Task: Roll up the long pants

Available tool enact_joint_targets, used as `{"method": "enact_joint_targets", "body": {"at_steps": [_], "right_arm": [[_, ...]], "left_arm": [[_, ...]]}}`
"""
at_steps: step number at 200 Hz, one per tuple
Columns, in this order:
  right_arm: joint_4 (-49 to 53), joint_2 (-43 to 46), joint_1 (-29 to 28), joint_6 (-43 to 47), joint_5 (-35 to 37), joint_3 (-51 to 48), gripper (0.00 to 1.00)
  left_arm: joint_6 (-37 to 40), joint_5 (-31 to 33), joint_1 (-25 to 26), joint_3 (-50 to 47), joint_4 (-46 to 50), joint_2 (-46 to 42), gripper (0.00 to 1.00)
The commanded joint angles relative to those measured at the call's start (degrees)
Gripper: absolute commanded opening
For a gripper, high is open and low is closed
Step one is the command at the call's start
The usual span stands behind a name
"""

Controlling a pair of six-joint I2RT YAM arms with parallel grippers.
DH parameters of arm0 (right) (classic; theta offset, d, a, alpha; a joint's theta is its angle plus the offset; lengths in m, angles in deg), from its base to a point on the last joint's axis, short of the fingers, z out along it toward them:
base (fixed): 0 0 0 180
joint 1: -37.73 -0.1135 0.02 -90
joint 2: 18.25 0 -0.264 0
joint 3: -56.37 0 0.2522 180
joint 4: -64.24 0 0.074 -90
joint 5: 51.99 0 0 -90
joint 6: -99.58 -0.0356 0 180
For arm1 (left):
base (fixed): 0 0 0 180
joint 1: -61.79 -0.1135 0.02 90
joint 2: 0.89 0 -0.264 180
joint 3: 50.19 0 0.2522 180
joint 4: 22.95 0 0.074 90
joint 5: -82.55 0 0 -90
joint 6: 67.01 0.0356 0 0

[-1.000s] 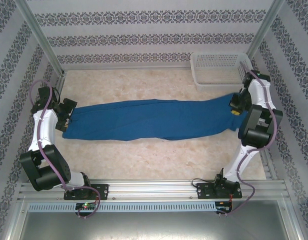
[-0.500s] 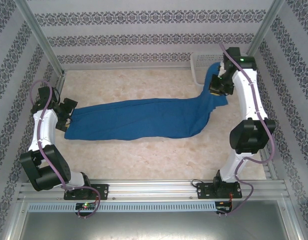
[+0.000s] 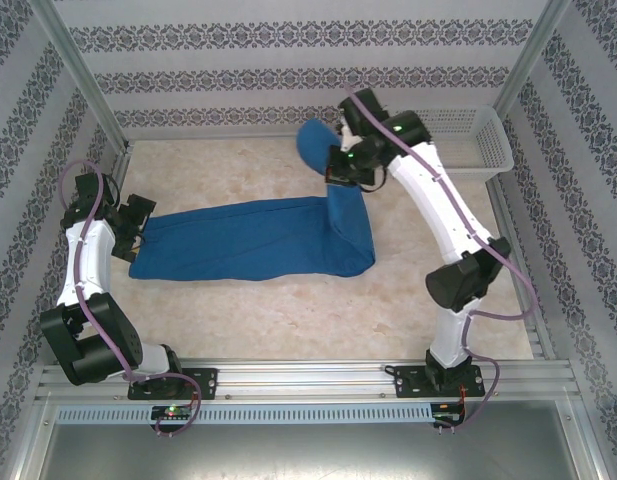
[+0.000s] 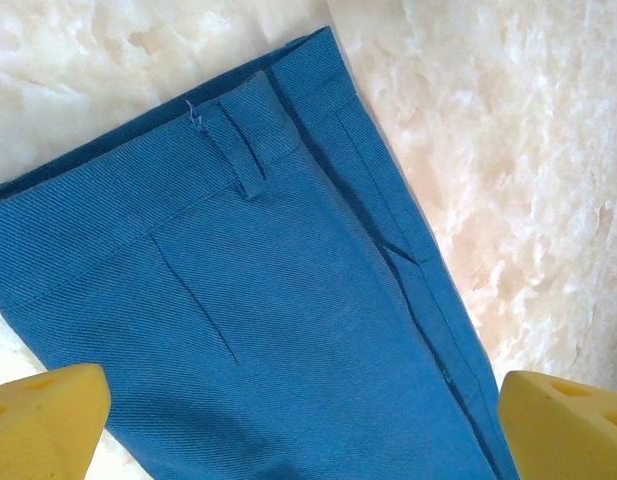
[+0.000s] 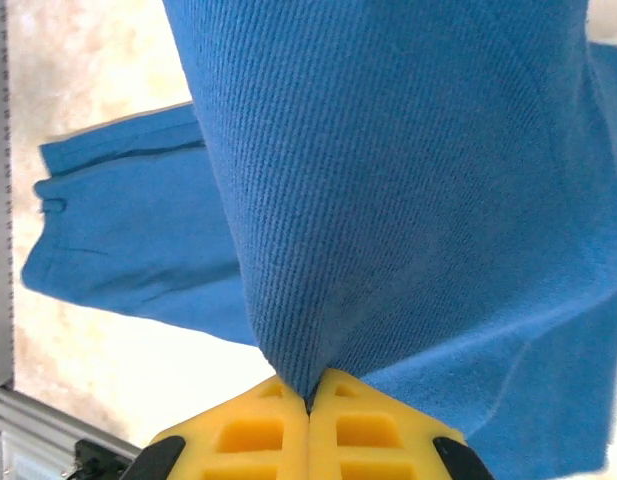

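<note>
The pants (image 3: 233, 240) lie flat from the fold to the waistband, so my right gripper should keep moving the leg end over them until it gets near the waistband (image 3: 151, 255).
The long pants (image 3: 248, 240) are royal blue and lie across the left half of the table, waist end to the left. My right gripper (image 3: 338, 165) is shut on the leg end and holds it up above the table's middle, so the cloth hangs in a fold down to the part lying flat. In the right wrist view the yellow fingers (image 5: 278, 430) pinch a peak of blue cloth (image 5: 388, 150). My left gripper (image 3: 140, 225) is open over the waistband (image 4: 238, 150), its yellow fingertips (image 4: 43, 420) wide apart on either side of the cloth.
A white mesh basket (image 3: 468, 135) stands at the back right corner, partly behind my right arm. Metal frame posts (image 3: 78, 75) and patterned walls close in the table on three sides. Bare marbled tabletop (image 3: 438, 210) lies to the right of the pants.
My right gripper has carried the leg end from the table's right side up and to the left, folding the pants back over themselves. The left arm has not moved.
</note>
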Motion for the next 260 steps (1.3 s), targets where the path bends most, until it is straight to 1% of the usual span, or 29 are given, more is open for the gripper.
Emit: {"method": "enact_joint_targets", "body": {"at_steps": [1,43,76,93,161,260], "right_arm": [[-5.16,-5.02,-4.43,-5.50,-1.50,3.88,0.00],[-12.90,-12.98,-10.40,-11.57,-2.95,8.29,0.00],[-13.40,-20.06,-12.64,-14.56,-3.93,17.69,0.00],[-14.13,-21.85,-13.40,-16.08,-4.19,20.86,0.00],[-19.79,-24.26,-16.64,-19.80,-5.05,20.84,0.00],[-34.61,-31.50,-20.20,-29.78,-7.41,21.16,0.00]], "left_arm": [[-1.31,-1.19,-0.29,2.45,0.58,-1.44,1.00],[-1.37,-1.56,-0.33,4.32,1.44,-1.67,1.00],[-0.62,-1.50,-0.35,5.38,2.55,-1.97,1.00],[-0.40,-1.53,-0.35,5.39,2.85,-2.18,1.00],[-0.24,-2.12,-0.44,5.32,2.97,-2.49,1.00],[0.37,-2.62,-0.69,4.71,3.39,-3.14,1.00]]}}
